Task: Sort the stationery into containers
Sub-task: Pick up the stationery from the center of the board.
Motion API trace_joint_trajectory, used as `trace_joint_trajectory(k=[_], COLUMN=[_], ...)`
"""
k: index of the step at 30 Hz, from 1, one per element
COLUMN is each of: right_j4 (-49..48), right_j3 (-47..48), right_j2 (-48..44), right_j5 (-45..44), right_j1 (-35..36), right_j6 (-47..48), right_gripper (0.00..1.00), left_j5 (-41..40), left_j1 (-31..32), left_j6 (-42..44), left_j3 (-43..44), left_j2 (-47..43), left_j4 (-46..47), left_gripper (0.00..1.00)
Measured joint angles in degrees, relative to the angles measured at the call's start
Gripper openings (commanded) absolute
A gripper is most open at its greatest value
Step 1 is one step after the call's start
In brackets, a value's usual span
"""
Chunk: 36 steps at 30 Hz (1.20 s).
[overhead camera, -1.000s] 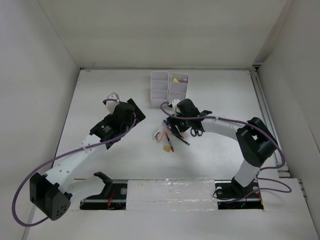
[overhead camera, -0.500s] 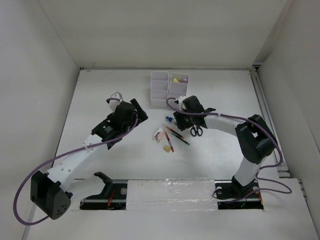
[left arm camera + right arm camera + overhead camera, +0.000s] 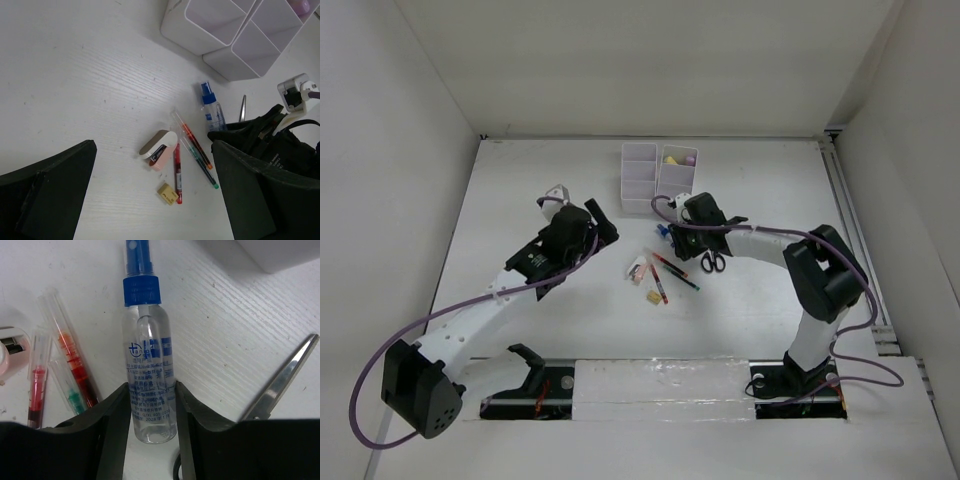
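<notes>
I should take the bottle near its blue cap (image 3: 142, 290) with my left gripper and stand it in the empty far compartment, because my right gripper covers the bottle's lower half (image 3: 152, 412).
A clear bottle with a blue cap (image 3: 150, 365) lies on the table, and my right gripper (image 3: 150, 420) is shut on its lower half, one finger pressed on each side. It sits just below the white compartment tray (image 3: 640, 180), which holds yellow and purple highlighters (image 3: 678, 159) in its far right compartment. Red, orange and green pens (image 3: 192, 150), a pink-and-white item (image 3: 160, 145) and a yellow eraser (image 3: 168, 193) lie in a loose pile. The black-handled scissors (image 3: 713, 262) lie right of the right gripper (image 3: 667, 232). My left gripper (image 3: 155, 200) is open and empty above the pile's left side.
The tray's near corner (image 3: 280, 252) is close beyond the bottle cap. A scissor blade (image 3: 282, 377) lies just right of the right fingers. The enclosure's white walls stand on three sides. The left gripper (image 3: 603, 226) hovers left of the pile.
My right gripper has moved up from the pens toward the tray and settled around the blue-capped bottle. My left arm has edged forward and to the right.
</notes>
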State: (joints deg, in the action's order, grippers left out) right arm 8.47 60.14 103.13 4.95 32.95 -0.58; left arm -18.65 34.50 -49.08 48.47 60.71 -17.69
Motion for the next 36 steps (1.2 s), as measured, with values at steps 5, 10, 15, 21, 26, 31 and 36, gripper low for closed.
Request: trace_joint_trajectory(k=[5, 10, 15, 21, 26, 31, 36], right_j4=[-0.09, 0.24, -1.81, -4.26, -6.62, -9.51, -10.93], right_j3=[-1.68, -4.55, -4.46, -4.48, -4.48, -4.48, -4.48], right_j2=[-2.38, -13.55, -23.82, -27.61, -28.85, -28.98, -28.72], right_j5=[1.53, 6.25, 11.43, 17.55, 20.68, 23.02, 23.96], right_j1=[-0.02, -0.02, 1.01, 4.76, 6.82, 7.21, 7.39], right_j6=[-0.98, -2.67, -4.48, -7.45, -9.68, -11.89, -13.35], right_gripper=[0.0, 0.0, 0.0, 0.0, 0.0, 0.0, 0.05], left_j5=[4.9, 13.66, 22.49, 29.99, 33.35, 34.8, 35.69], left_j1=[0.0, 0.0, 0.0, 0.0, 0.0, 0.0, 0.17], left_j6=[2.1, 4.94, 6.67, 6.62, 6.03, 5.31, 4.42], left_j3=[-3.43, -6.36, -7.3, -9.44, -9.49, -9.51, -9.55], left_j2=[-0.39, -1.75, -2.36, -2.45, -2.27, -1.66, -1.57], left_j4=[5.62, 13.2, 22.43, 31.41, 36.0, 38.07, 39.78], left_gripper=[1.0, 1.0, 1.0, 0.99, 0.78, 0.49, 0.04])
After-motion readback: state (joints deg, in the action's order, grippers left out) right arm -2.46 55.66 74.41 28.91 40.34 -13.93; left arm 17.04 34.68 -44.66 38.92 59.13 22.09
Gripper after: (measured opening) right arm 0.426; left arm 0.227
